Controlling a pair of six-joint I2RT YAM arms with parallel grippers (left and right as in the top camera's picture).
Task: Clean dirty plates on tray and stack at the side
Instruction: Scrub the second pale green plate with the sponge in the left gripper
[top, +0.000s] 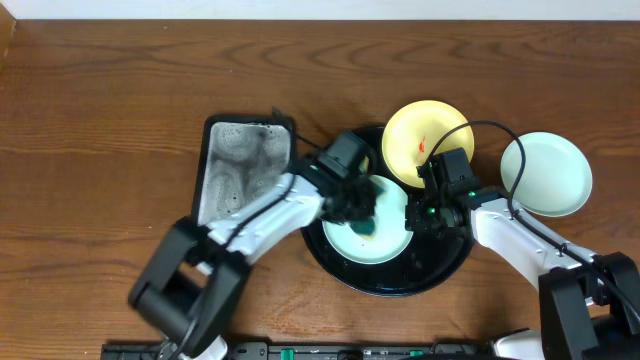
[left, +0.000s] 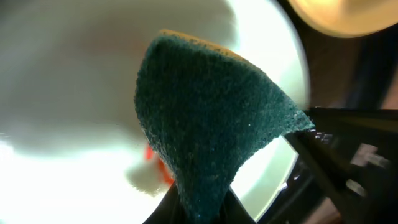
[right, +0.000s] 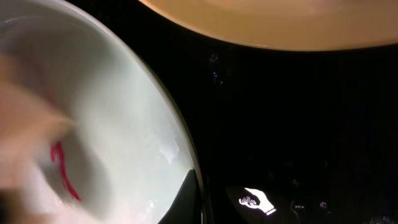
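Observation:
My left gripper should wipe the sponge back over the plate toward the rim (top: 333, 240) opposite my right gripper, because the red smear (left: 163, 169) shows next to the sponge.
A light blue plate (top: 385, 238) with a red smear (right: 62, 171) lies in the round black tray (top: 440, 270). My left gripper (top: 362, 212) is shut on a green sponge (left: 211, 124) and presses it on this plate (left: 74, 74), next to the red smear (left: 158, 165). My right gripper (top: 425, 213) is shut on the plate's right rim (right: 168, 137), with one finger (right: 189, 193) inside the rim. A pale yellow plate (top: 428, 140) with a red smear rests on the tray's back rim. A second light blue plate (top: 545, 172) lies on the table at the right.
A grey rectangular metal tray (top: 240, 165) with soapy foam stands left of the black tray, under my left arm. The brown wooden table (top: 100, 130) runs out to the left and back. The yellow plate also shows in the right wrist view (right: 280, 22).

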